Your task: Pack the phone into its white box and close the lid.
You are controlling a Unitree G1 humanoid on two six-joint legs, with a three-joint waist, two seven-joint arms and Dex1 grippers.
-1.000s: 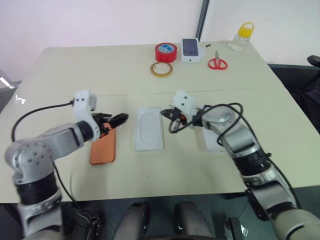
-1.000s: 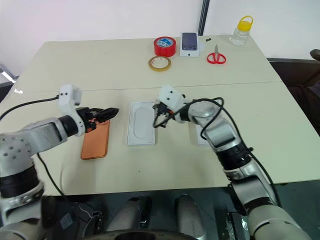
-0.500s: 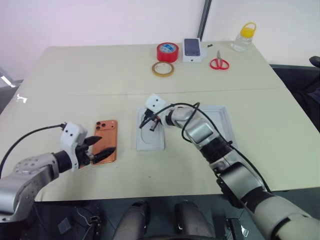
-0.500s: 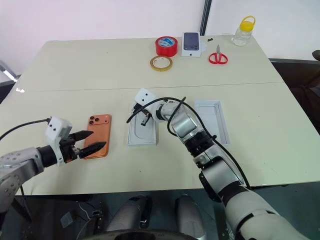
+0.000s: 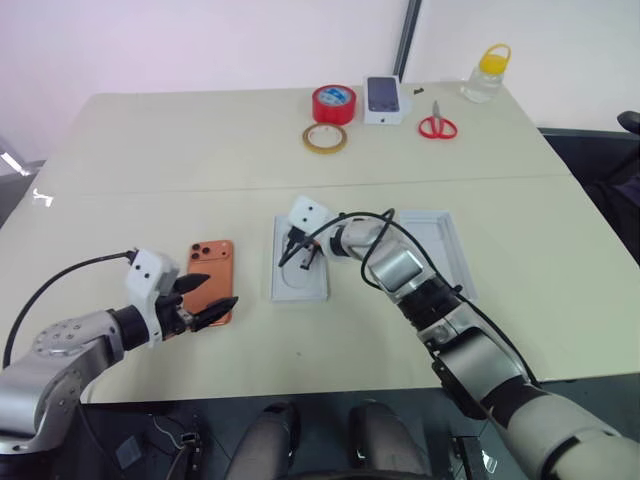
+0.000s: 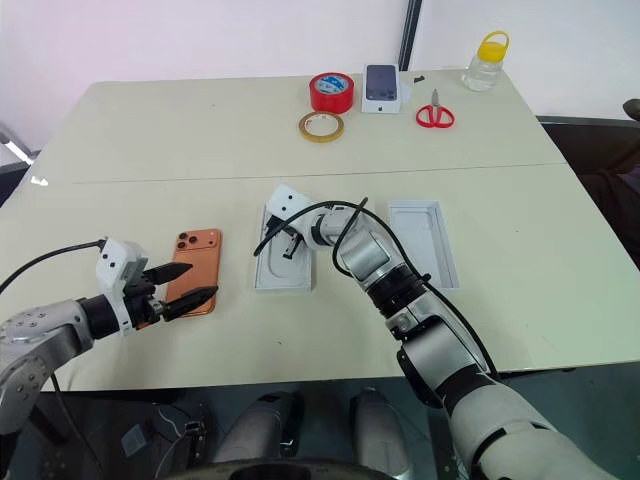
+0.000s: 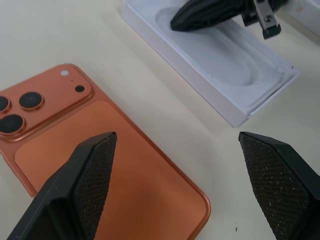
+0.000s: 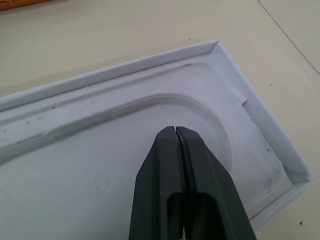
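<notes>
The orange phone (image 5: 212, 277) will lie flat over the shell's oval hollow when the robot lowers it in, because the white shell's sides surround a phone-sized space (image 5: 300, 281).
The orange phone (image 5: 212, 272) lies back up on the table, lenses at its far end. My left gripper (image 5: 219, 292) is open just above the phone's near end, its fingers (image 7: 90, 175) spread wide over the phone (image 7: 100, 165). To the right lies the box's base (image 5: 277, 262), a white shell with raised walls, open side up, with a white insert (image 8: 100, 165) with an oval recess in it. My right gripper (image 8: 175, 130) is shut and empty, tip low over that recess (image 5: 301, 260). The white lid (image 5: 455, 262) lies open side up further right.
Along the far edge stand a red tape roll (image 5: 333, 103), a tan tape ring (image 5: 324, 138), a small white box with a phone picture (image 5: 383, 100), red scissors (image 5: 435, 126) and a yellow-capped bottle (image 5: 484, 75). The near table edge (image 5: 300, 385) runs close behind my left gripper.
My left gripper has drawn back and down toward the phone's near end, uncovering the phone. My right gripper has swung left over the insert, uncovering the white lid. Both have moved only a little in the last half second.
</notes>
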